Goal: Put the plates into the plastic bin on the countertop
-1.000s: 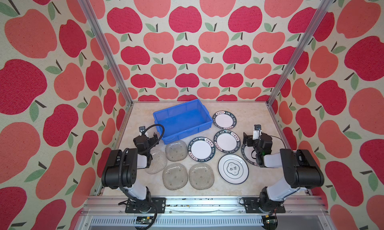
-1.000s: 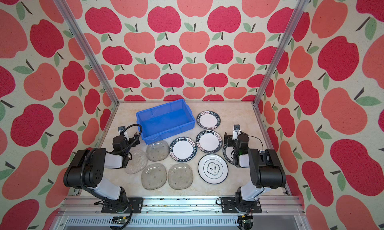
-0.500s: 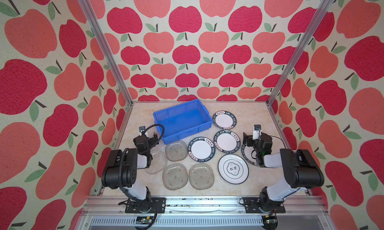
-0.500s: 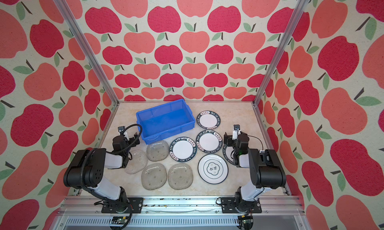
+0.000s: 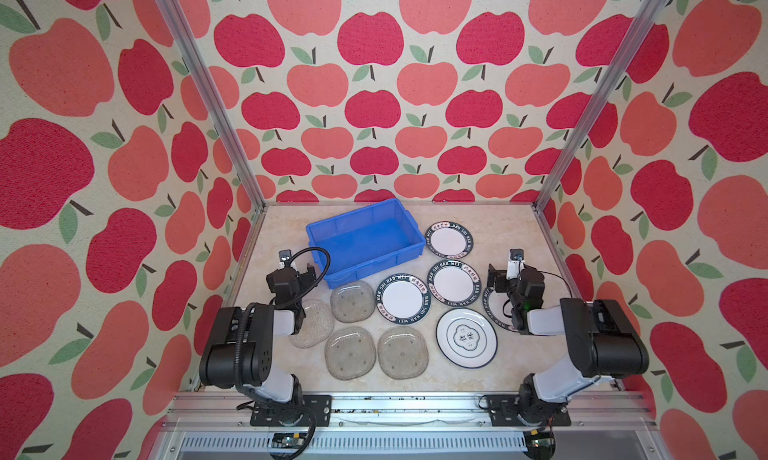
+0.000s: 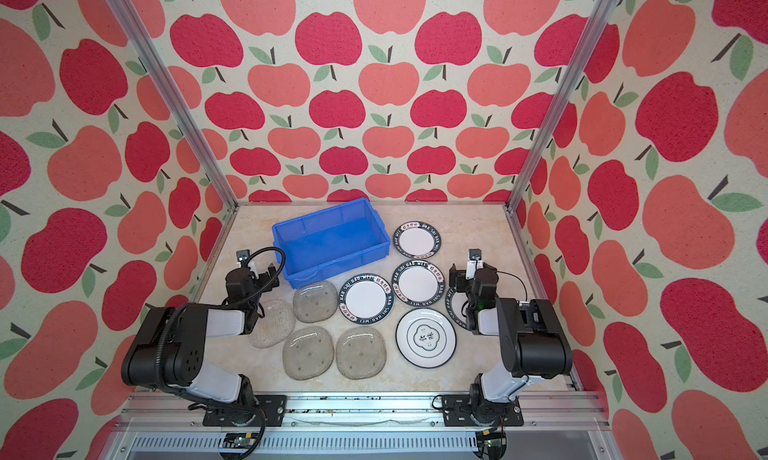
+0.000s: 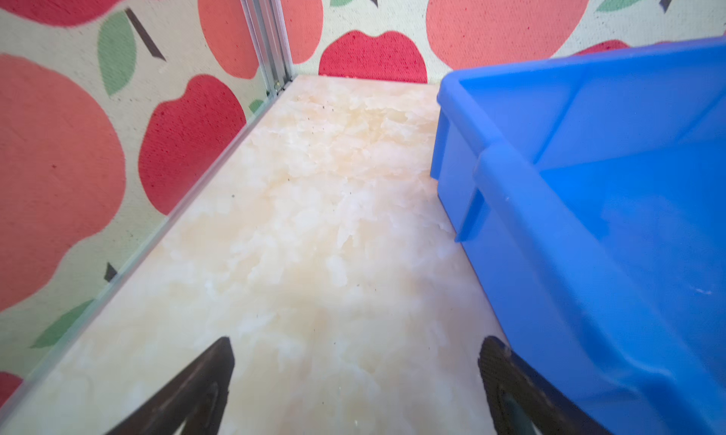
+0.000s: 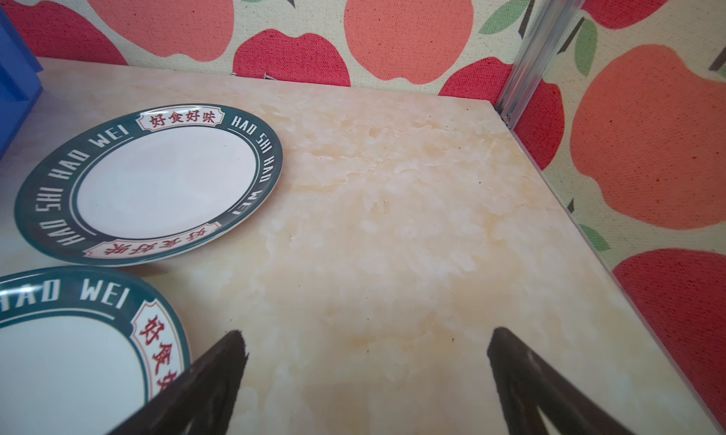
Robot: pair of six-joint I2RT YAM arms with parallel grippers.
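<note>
The rearmost lettered plate's rim is free beside open marble (image 5: 491, 241), so my right gripper should keep moving toward that rim (image 5: 469, 245) until its open fingers straddle it.
The empty blue plastic bin (image 5: 374, 265) stands at the back left of the countertop (image 5: 498, 229). In front of it lie several clear glass plates (image 5: 352, 301), several white plates with dark lettered rims (image 5: 402, 299) and a larger emblem plate (image 5: 466, 337). My left gripper (image 5: 293, 271) is open over bare marble just left of the bin (image 7: 589, 256), with its jaws wide and empty in the left wrist view (image 7: 355, 342). My right gripper (image 5: 510, 273) is open and empty (image 8: 365, 335), beside two lettered plates (image 8: 149, 185). Its arm partly covers another lettered plate (image 5: 492, 308).
Apple-patterned walls with aluminium posts (image 5: 582, 117) close in the left, right and back sides. Both arm bases sit on the front rail (image 5: 395, 408). One glass plate (image 5: 311, 323) lies partly under the left arm. Bare marble lies along the right wall (image 8: 432, 217).
</note>
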